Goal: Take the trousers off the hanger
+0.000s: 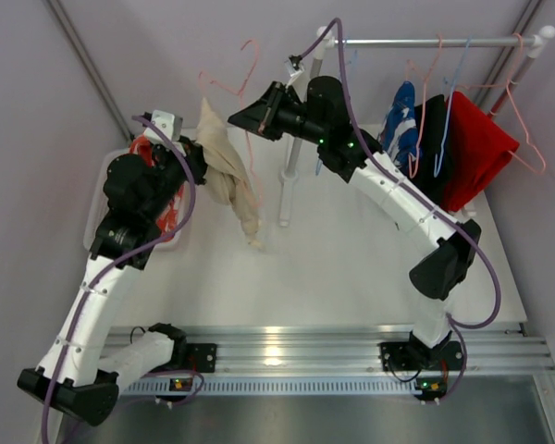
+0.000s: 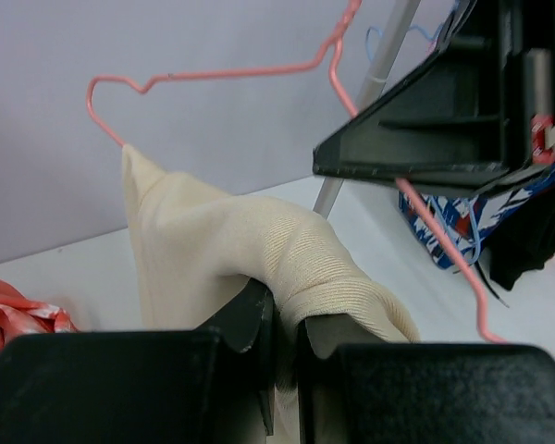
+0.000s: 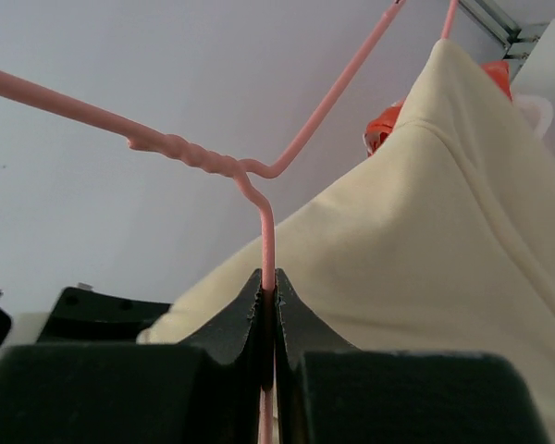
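Note:
The beige trousers are caught on the pink hanger's end (image 2: pixel 122 146), so my right gripper should pull the hanger back while my left gripper pulls the trousers toward the bin (image 1: pixel 171 222).
Beige trousers (image 1: pixel 229 171) hang twisted off one end of a pink wire hanger (image 1: pixel 242 79) held in the air left of the rack. My left gripper (image 1: pixel 200 157) is shut on a fold of the beige trousers (image 2: pixel 259 250). My right gripper (image 1: pixel 240 118) is shut on the pink hanger's neck (image 3: pixel 267 242), with the beige cloth (image 3: pixel 425 250) just behind it. Blue patterned (image 1: pixel 400 122), black (image 1: pixel 435 139) and red (image 1: pixel 476 148) trousers hang on hangers on the rack. Orange-red trousers (image 1: pixel 165 208) lie in the bin under my left arm.
A metal rack rail (image 1: pixel 425 42) runs across the back right on a white upright post (image 1: pixel 286 190). A white bin (image 1: pixel 102 190) stands at the left. The walls close in at left and right. Aluminium rails run along the near table edge.

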Motion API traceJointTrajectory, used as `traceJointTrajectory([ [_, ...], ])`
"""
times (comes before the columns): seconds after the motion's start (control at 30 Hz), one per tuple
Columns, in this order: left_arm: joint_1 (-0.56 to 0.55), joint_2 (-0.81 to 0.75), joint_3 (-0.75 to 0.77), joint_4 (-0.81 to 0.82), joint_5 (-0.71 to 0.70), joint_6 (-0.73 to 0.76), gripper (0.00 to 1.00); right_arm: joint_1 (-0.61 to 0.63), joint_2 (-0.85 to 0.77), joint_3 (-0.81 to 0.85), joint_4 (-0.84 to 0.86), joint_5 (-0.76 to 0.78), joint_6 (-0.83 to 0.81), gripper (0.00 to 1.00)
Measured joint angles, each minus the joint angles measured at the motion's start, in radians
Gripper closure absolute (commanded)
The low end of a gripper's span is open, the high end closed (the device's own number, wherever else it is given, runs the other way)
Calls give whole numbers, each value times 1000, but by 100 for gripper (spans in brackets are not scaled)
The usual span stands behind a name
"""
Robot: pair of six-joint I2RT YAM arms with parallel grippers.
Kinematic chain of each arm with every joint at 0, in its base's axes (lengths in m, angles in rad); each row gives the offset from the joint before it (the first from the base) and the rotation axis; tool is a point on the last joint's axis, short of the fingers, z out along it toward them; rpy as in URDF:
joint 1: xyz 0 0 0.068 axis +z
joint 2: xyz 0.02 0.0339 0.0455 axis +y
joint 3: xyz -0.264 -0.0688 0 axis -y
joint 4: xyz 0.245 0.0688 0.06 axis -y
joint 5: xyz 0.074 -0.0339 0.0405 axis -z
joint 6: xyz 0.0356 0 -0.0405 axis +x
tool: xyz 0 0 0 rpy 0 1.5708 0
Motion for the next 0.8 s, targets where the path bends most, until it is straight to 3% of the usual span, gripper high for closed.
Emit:
traceJointTrajectory([
  [0.5,3,111,385,-74,-12,-67,100,14,-10,-169,-1,39,-121,100],
  [0.8,3,155,619,-76,-209,-10,100,51,-10,-312,-12,61,-203,100],
])
